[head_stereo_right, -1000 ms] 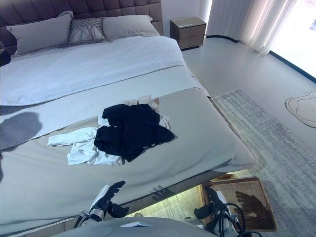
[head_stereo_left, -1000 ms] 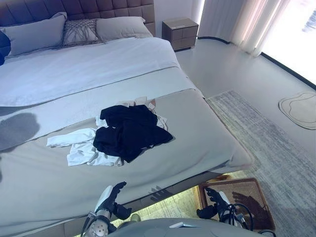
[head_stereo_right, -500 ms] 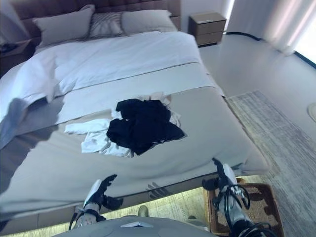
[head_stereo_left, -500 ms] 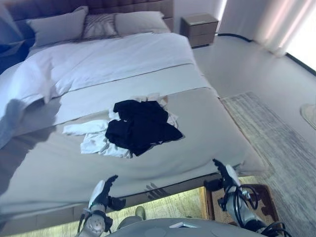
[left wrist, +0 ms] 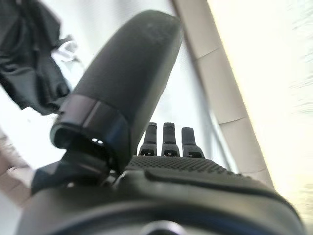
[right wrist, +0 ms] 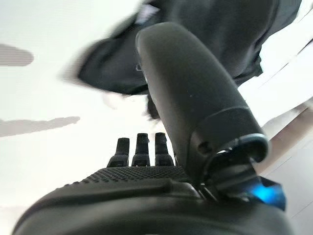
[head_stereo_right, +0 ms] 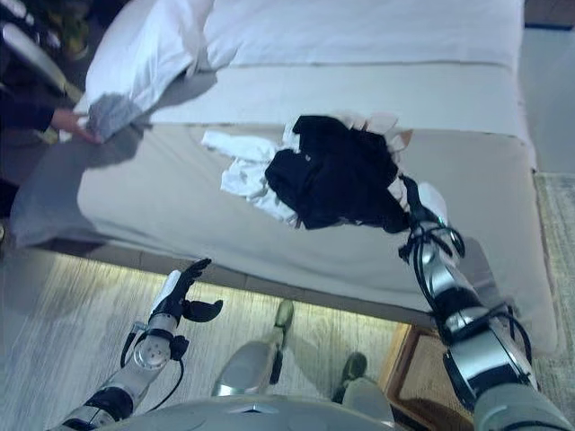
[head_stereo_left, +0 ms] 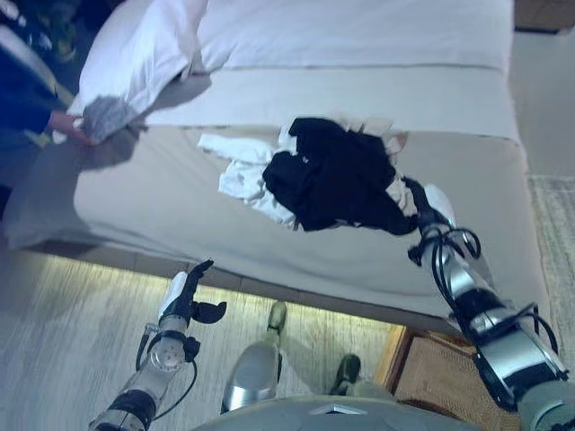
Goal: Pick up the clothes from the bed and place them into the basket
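I expect the pale garment [head_stereo_left: 402,195] will trail out long and leave the white garment behind when I lift it, because pale folds [head_stereo_left: 375,127] stick out past the black clothes.
A pile of black clothes [head_stereo_left: 337,175] lies on the grey bed [head_stereo_left: 162,224], overlapping a crumpled white garment [head_stereo_left: 241,172] on its left. My right hand [head_stereo_left: 429,203] is stretched over the bed, open, at the right edge of the black pile. In its wrist view the fingers [right wrist: 139,147] are straight and the black cloth [right wrist: 220,39] lies just past them. My left hand [head_stereo_left: 184,296] hangs open below the bed's near edge, over the floor, holding nothing. The wicker basket [head_stereo_left: 436,377] sits on the floor at lower right, partly hidden by my right arm.
A person's hand [head_stereo_left: 70,127] at the far left grips the white duvet [head_stereo_left: 144,54] by the bed's left side. A lit strip runs under the bed's near edge. A rug [head_stereo_left: 557,233] lies at the right.
The camera has swung down and left. My right arm has reached up from the basket onto the bed, to the black clothes. A person's hand now shows at the left.
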You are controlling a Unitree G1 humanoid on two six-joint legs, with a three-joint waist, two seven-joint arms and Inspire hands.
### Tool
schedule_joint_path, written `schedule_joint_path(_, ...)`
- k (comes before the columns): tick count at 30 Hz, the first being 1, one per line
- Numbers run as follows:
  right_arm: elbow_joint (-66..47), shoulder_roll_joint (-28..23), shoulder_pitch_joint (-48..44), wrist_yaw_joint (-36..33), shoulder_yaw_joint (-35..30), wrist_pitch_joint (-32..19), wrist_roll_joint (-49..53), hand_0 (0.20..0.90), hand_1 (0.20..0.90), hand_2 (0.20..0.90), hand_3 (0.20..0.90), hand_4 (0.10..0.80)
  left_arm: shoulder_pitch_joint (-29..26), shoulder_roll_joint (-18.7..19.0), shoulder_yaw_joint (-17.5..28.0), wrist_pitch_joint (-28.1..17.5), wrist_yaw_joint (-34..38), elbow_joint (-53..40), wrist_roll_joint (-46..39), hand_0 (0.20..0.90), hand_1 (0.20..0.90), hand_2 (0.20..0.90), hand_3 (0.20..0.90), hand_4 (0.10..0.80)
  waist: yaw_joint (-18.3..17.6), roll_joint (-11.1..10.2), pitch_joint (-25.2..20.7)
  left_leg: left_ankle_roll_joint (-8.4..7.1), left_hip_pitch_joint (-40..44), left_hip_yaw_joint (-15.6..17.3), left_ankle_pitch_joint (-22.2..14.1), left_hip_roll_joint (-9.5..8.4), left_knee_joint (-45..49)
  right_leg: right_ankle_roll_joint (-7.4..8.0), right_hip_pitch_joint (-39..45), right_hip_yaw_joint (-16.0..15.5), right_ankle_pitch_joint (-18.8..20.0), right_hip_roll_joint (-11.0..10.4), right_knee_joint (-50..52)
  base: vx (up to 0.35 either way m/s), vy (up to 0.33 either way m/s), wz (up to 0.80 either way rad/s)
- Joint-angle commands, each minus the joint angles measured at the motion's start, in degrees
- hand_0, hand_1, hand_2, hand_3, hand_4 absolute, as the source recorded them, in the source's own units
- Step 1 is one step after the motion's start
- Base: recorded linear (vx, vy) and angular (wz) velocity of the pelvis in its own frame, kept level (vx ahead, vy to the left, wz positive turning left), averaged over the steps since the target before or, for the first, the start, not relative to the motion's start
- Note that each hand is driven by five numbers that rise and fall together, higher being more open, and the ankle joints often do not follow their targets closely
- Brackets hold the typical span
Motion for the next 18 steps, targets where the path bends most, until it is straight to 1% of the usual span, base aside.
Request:
schedule_joint_path(1,-2.15,-3.01,-6.53,-0.55,2.38,-1.05,0.75,0.900,0.900,0.900,0.900,0.800,-2.61,1.46,-0.08,-4.45,2.64,-1.69,-2.54,0.900,0.900,0.900,0.900,0.800,0.18,-1.71,0.14,0.86,1.11,5.49,-10.03,-0.43,6.48,-4.21,-6.09,-1.53,-3.64,-2.83,9.45,0.013,0.041,0.20)
schedule_joint_path(3,-1.00,-3.42,-8.90,-0.43,2.85,-0.61,0.01,0.900,0.900,0.900,0.900,0.800,-2.24,0.75,-1.18,-6.04,4.99,-0.81,-0.21,0.900,0.900,0.900,0.900,0.800,0.79,-1.00,1.10,0.92,-0.05,5.17,-9.96,-0.76,6.83,-4.42,-7.76,-2.05,-4.15,-3.74,11.34,0.015,0.081,0.23)
schedule_joint_path(4,-1.01,-3.57,-9.23,-0.38,2.99,-0.46,0.01,0.900,0.900,0.900,0.900,0.800,-2.28,0.74,-1.37,-6.10,5.48,-0.78,0.47,0.900,0.900,0.900,0.900,0.800,0.83,-0.91,1.26,0.95,-0.30,5.17,-9.98,-0.83,7.02,-4.48,-8.09,-2.09,-4.27,-3.89,11.75,-0.008,0.129,0.18)
schedule_joint_path(5,-0.80,-4.10,-11.24,0.20,3.31,0.31,-0.65,0.900,0.900,0.900,0.900,0.800,-2.42,1.14,-2.12,-6.68,7.94,-0.93,3.63,0.900,0.900,0.900,0.900,0.800,1.03,-0.37,2.24,0.94,-1.64,5.17,-9.99,-0.92,8.30,-4.68,-9.97,-2.10,-4.58,-4.61,14.02,-0.017,0.113,0.14)
schedule_joint_path(9,0.10,-5.86,-16.42,0.49,5.39,1.72,-0.79,0.900,0.900,0.900,0.900,0.800,-3.49,3.77,-3.30,-6.25,14.70,-3.34,8.86,0.900,0.900,0.900,0.900,0.800,1.69,0.61,4.92,1.39,-5.46,5.11,-10.89,-1.49,13.14,-5.38,-14.56,-1.83,-5.81,-6.43,20.20,-0.001,0.133,0.13)
schedule_joint_path(10,0.14,-5.98,-16.82,0.40,5.57,1.87,-0.74,0.900,0.900,0.900,0.900,0.800,-3.62,4.04,-3.32,-6.10,15.43,-3.70,9.34,0.900,0.900,0.900,0.900,0.800,1.74,0.63,5.14,1.45,-5.91,5.13,-11.06,-1.58,13.70,-5.46,-15.06,-1.75,-6.01,-6.61,20.85,0.083,0.107,0.07)
schedule_joint_path(11,0.25,-6.51,-18.37,0.43,6.00,2.62,-0.86,0.900,0.900,0.900,0.900,0.800,-3.99,5.39,-3.45,-5.33,17.32,-5.73,10.27,0.900,0.900,0.900,0.900,0.800,1.97,0.56,6.25,1.38,-6.89,5.02,-12.94,-1.97,16.21,-5.39,-16.43,-0.85,-8.29,-7.24,24.24,0.080,0.079,0.09)
schedule_joint_path(12,0.63,-6.87,-19.35,0.17,6.33,3.04,-1.12,0.900,0.900,0.900,0.900,0.800,-4.36,6.50,-3.51,-4.92,18.67,-7.51,10.76,0.900,0.900,0.900,0.900,0.800,2.27,0.70,7.08,1.63,-8.31,4.99,-13.39,-2.28,18.06,-5.59,-17.77,-0.83,-8.68,-7.79,26.12,0.076,0.061,0.07)
schedule_joint_path(13,0.70,-6.88,-19.49,0.14,6.36,3.06,-1.13,0.900,0.900,0.900,0.900,0.800,-4.38,6.63,-3.47,-4.87,18.78,-7.74,10.77,0.900,0.900,0.900,0.900,0.800,2.31,0.62,7.20,1.67,-8.52,5.05,-13.57,-2.37,18.40,-5.60,-18.03,-0.74,-8.89,-7.96,26.56,0.007,0.063,0.12)
schedule_joint_path(14,1.16,-7.61,-20.90,-0.20,6.63,3.71,-1.31,0.900,0.900,0.900,0.900,0.800,-4.70,8.52,-3.18,-4.74,18.89,-11.24,9.37,0.900,0.900,0.900,0.900,0.800,3.01,0.86,8.31,2.19,-10.46,4.87,-14.15,-2.78,20.76,-5.91,-19.80,-0.92,-9.65,-8.64,29.48,0.008,0.033,0.10)
schedule_joint_path(15,1.21,-7.82,-21.31,-0.32,6.69,3.92,-1.31,0.900,0.900,0.900,0.900,0.800,-4.75,8.95,-3.00,-4.74,18.61,-12.23,8.57,0.900,0.900,0.900,0.900,0.800,3.19,0.92,8.62,2.34,-10.98,4.84,-14.34,-2.88,21.37,-6.00,-20.34,-0.95,-9.89,-8.84,30.32,-0.009,0.039,0.08)
schedule_joint_path(16,1.11,-8.52,-22.42,-1.18,6.63,4.69,-1.88,0.900,0.900,0.900,0.900,0.800,-4.90,10.23,-2.03,-4.71,16.29,-15.62,5.71,0.900,0.900,0.900,0.900,0.800,3.76,1.14,9.92,3.03,-13.21,4.71,-15.12,-3.47,24.04,-6.20,-22.67,-0.96,-10.60,-9.53,33.60,-0.023,0.011,0.07)
schedule_joint_path(18,1.21,-9.13,-23.44,-1.55,6.54,5.39,-2.24,0.900,0.900,0.900,0.900,0.800,-5.02,11.18,-1.51,-5.18,15.03,-17.66,5.21,0.900,0.900,0.900,0.900,0.800,4.16,1.24,10.69,3.48,-15.19,4.71,-15.68,-3.95,25.98,-6.39,-24.45,-0.99,-11.20,-9.92,35.91,-0.024,0.000,0.14)
